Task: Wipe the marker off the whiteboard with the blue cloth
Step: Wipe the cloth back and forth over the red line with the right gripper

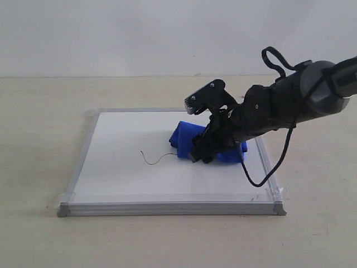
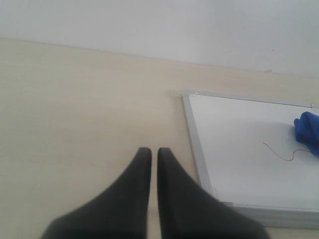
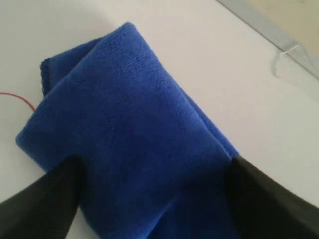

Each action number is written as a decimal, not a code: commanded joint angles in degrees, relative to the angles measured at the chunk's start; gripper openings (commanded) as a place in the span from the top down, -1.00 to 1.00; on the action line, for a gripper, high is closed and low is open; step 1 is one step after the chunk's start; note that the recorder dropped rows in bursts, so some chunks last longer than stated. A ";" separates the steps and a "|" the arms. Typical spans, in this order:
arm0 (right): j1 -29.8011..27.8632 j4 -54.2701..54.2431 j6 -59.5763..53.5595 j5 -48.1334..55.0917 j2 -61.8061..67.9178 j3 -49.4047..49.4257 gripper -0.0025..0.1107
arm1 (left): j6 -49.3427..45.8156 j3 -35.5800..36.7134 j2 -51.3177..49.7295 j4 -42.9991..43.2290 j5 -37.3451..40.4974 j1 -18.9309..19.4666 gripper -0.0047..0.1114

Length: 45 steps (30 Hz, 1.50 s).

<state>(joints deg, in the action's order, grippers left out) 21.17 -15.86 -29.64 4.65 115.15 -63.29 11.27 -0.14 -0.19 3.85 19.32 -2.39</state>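
The cloth's limp folded end (image 1: 183, 135) spreads out past my right gripper. The blue cloth (image 1: 226, 155) will bunch up at the fingers when I wipe, but it will stay spread out beyond them.
The whiteboard (image 1: 117, 167) lies flat on the table, with the marker (image 1: 156, 159) showing as a thin wavy line near its middle. The blue cloth (image 1: 183, 137) rests on the board just right of that line. My right gripper (image 1: 201, 153) is down over the cloth, open, with one finger against each long side (image 3: 50, 199). The cloth (image 3: 134, 129) fills the gap between the fingers and looks unsqueezed. My left gripper (image 2: 154, 152) is shut and empty above bare table, left of the board's frame (image 2: 197, 149). The left wrist view also shows the line (image 2: 284, 154) and the cloth's end (image 2: 309, 129).
A light wooden table (image 1: 39, 139) surrounds the board, and a plain white wall stands behind it. The right arm's black cable (image 1: 279, 162) loops down over the board's right frame. Clear tape bits sit at the board's corners (image 1: 64, 196).
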 commanded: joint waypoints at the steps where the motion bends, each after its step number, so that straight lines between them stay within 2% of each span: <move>1: -0.03 -0.03 0.24 1.52 1.01 -0.29 -0.19 | 0.53 0.14 0.19 -0.17 -0.41 0.07 0.84; 3: -0.03 -0.03 0.24 1.86 1.01 -0.29 0.06 | 0.53 0.14 0.19 -0.17 -0.41 0.07 0.84; 7: -0.03 -0.03 0.24 1.86 0.90 -0.29 0.85 | 0.53 0.14 0.19 -0.17 -0.41 0.07 0.84; 8: -0.03 -0.03 0.24 1.86 0.90 -0.29 0.96 | 0.53 0.14 0.19 -0.17 -0.41 0.07 0.84; 14: -0.03 -0.03 1.10 5.04 0.78 -3.47 0.96 | 0.53 0.14 0.19 -0.17 -0.41 0.07 0.84; 20: -0.03 -0.03 8.04 5.28 0.91 -7.70 0.96 | 0.53 0.14 0.19 -0.17 -0.41 0.07 0.84; 30: 0.21 -0.69 8.76 8.73 4.55 -7.82 0.96 | 0.53 0.14 0.19 -0.17 -0.41 0.07 0.84; 33: 1.52 -1.68 8.11 11.09 5.11 -7.82 0.96 | 0.53 0.14 0.19 -0.17 -0.41 0.07 0.84; 41: 10.20 -1.82 6.24 15.40 5.39 -8.22 0.96 | 0.53 0.14 0.19 -0.17 -0.41 0.07 0.84; 43: 10.51 -1.55 5.71 14.57 5.39 -8.22 0.96 | 0.53 0.14 0.19 -0.17 -0.41 0.07 0.84; 45: 8.15 -1.37 5.71 12.95 5.39 -8.22 0.96 | 0.53 0.14 0.19 -0.17 -0.41 0.07 0.84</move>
<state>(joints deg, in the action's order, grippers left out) 30.82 -16.90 -23.68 14.78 119.41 -72.19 11.27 -0.14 -0.19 3.85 19.32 -2.39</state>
